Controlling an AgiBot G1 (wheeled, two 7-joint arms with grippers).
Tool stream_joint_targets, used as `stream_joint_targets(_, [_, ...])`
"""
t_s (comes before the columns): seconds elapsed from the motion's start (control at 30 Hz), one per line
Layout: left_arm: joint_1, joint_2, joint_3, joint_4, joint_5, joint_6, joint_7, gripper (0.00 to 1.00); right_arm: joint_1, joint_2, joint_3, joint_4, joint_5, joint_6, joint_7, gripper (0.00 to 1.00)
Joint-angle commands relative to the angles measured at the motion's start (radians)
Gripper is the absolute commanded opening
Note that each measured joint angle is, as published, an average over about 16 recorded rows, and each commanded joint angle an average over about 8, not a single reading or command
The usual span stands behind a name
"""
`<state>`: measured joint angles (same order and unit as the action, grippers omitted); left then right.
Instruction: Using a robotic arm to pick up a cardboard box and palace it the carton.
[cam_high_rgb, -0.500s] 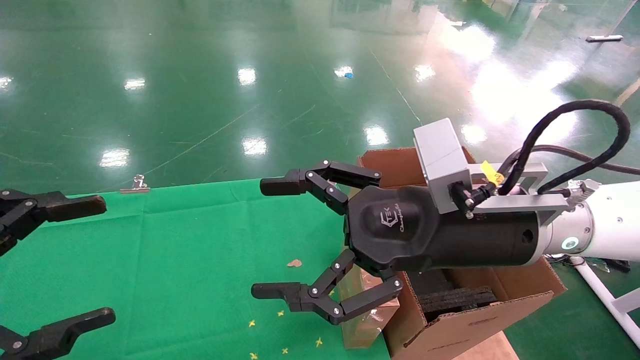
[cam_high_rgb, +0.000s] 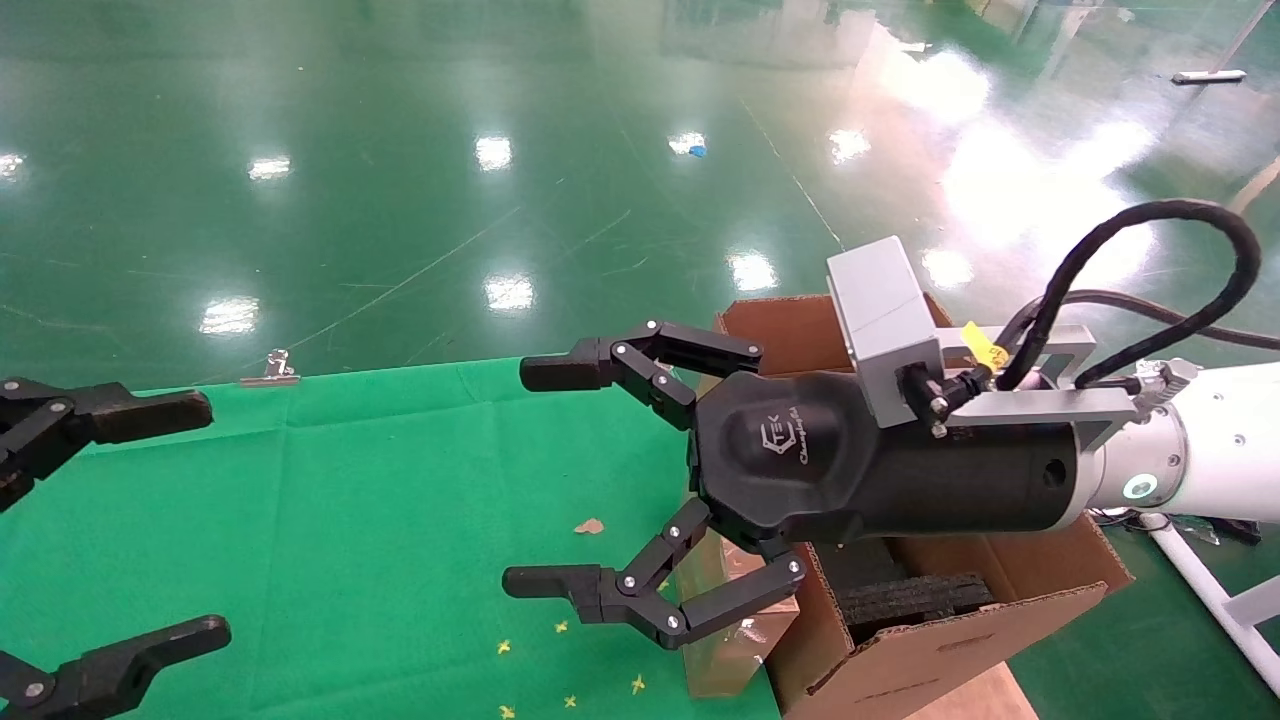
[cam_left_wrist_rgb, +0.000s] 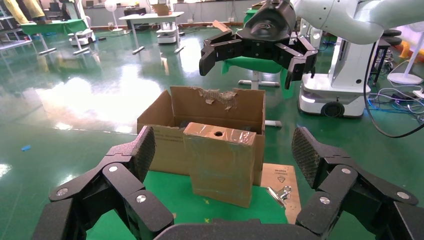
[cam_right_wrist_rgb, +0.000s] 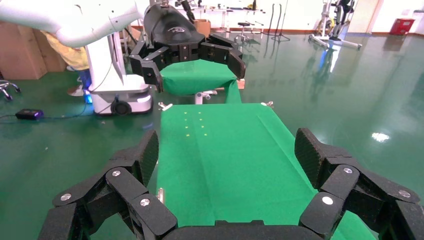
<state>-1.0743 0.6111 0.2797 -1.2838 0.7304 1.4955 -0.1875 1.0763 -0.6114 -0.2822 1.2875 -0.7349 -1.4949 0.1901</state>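
Next, my right gripper tips its fingers down and turns them across the cardboard box's narrow top, because they point level over the box and spread along its length.
The slim taped cardboard box stands upright on the green cloth against the carton's near wall, its round hole on top. In the head view only its lower part shows under my right gripper. The large carton with a torn flap and black foam inside stands at the table's right end. My right gripper on the white robotic arm is open and empty, hovering above the box, fingers pointing left. My left gripper is open and empty at the left edge, facing the box from afar.
A metal binder clip holds the cloth at the far table edge; another lies by a wooden board under the carton. A cardboard scrap and yellow flecks lie on the cloth. Green floor surrounds the table.
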Motion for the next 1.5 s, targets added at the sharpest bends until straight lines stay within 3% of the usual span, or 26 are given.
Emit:
stream_joint_targets(0.03, [0.000,0.000,0.000,0.000,0.000,0.000,0.000,1.00,-0.001,0.000,0.001,-0.002,0.003,0.000,-0.001,1.00])
stream_joint_targets(0.27, [0.000,0.000,0.001,0.001,0.000,0.000,0.000,1.00,0.034,-0.010,-0.039,0.033,-0.065,0.007,0.041,1.00])
stream_joint_targets(0.43, [-0.001,0.000,0.001,0.001,0.000,0.000,0.001,1.00,0.123,-0.051,-0.131,0.053,-0.208,-0.004,0.137,1.00])
stream_joint_targets(0.73, [-0.001,0.000,0.002,0.001,-0.001,0.000,0.001,1.00,0.394,-0.196,-0.443,0.055,-0.615,-0.083,0.353,1.00])
stream_joint_targets(0.9, [-0.001,-0.001,0.002,0.001,-0.001,0.000,0.001,1.00,0.541,-0.239,-0.629,0.053,-0.744,-0.091,0.465,1.00])
stream_joint_targets(1.03, [-0.001,-0.001,0.002,0.001,-0.001,0.000,0.001,1.00,0.669,-0.245,-0.743,0.055,-0.777,-0.093,0.517,1.00])
stream_joint_targets(1.3, [-0.001,-0.001,0.003,0.001,-0.002,-0.001,0.002,1.00,0.925,-0.222,-0.971,0.060,-0.754,-0.096,0.518,1.00])
stream_joint_targets(1.5, [-0.001,-0.001,0.003,0.001,-0.002,-0.001,0.002,1.00,1.045,-0.214,-1.135,0.063,-0.734,-0.087,0.544,1.00])
